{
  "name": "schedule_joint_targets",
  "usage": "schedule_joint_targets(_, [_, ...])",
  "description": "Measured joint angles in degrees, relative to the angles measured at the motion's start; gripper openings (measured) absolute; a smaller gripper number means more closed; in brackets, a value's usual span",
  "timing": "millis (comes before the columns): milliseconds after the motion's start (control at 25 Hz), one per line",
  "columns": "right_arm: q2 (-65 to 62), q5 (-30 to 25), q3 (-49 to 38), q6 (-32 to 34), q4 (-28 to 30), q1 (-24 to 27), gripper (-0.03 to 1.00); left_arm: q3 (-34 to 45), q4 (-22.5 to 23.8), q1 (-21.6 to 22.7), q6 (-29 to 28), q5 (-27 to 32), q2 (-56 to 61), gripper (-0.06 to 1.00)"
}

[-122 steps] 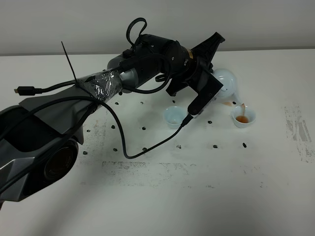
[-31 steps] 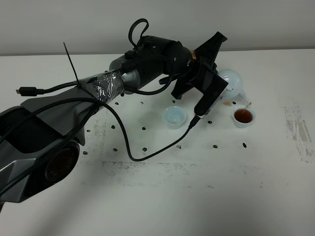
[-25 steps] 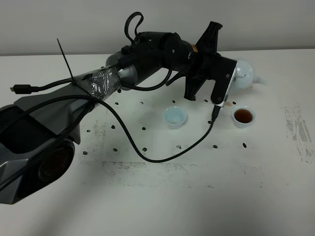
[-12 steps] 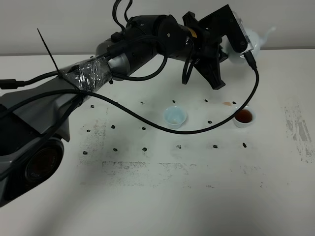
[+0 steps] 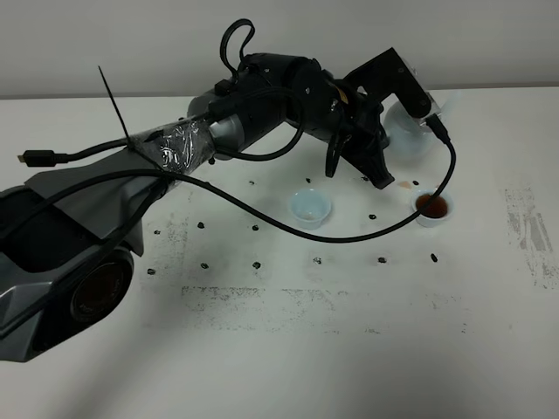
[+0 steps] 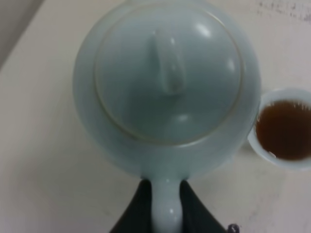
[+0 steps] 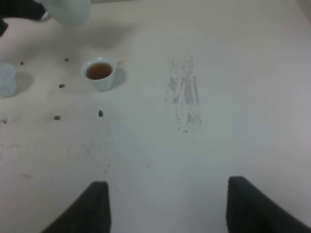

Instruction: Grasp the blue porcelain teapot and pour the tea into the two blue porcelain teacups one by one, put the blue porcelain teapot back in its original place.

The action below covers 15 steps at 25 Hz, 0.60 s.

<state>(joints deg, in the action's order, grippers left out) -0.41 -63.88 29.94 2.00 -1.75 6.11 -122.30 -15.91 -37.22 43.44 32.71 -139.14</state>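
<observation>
I should use my left gripper to carry the teapot back past the empty teacup and pour from its other side (image 5: pixel 266 170), because the teapot's spout points away from the teacup.
The pale blue porcelain teapot (image 5: pixel 410 133) stands upright behind the right-hand cup, half hidden by my left arm. My left gripper (image 5: pixel 390 127) is shut on its loop handle (image 6: pixel 166 209), and the lid and knob (image 6: pixel 167 63) face the wrist camera. Whether the pot touches the table I cannot tell. One blue teacup (image 5: pixel 431 207) holds brown tea (image 6: pixel 284 130). The other teacup (image 5: pixel 310 208) looks empty. My right gripper (image 7: pixel 167 208) hangs open over bare table, far from the filled cup (image 7: pixel 99 73), the empty cup (image 7: pixel 5 80) and the teapot (image 7: pixel 68 10).
A black cable (image 5: pixel 349 236) loops from the left wrist across the table between the two cups. A small brown spill (image 5: pixel 403 184) lies by the filled cup. Dark specks dot the white table (image 5: pixel 288 349), with a grey smudge (image 5: pixel 528 231) at the right.
My left arm has moved a little, bringing the teapot upright to just behind the filled right cup. Earlier it was tilted over that cup.
</observation>
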Motion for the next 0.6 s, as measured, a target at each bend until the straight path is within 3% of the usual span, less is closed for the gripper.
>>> schedule_joint_targets(600, [0.0,0.01,0.0,0.0,0.0,0.0,0.54,0.0,3.26,0.0,-5.3,3.04,-4.07,0.07])
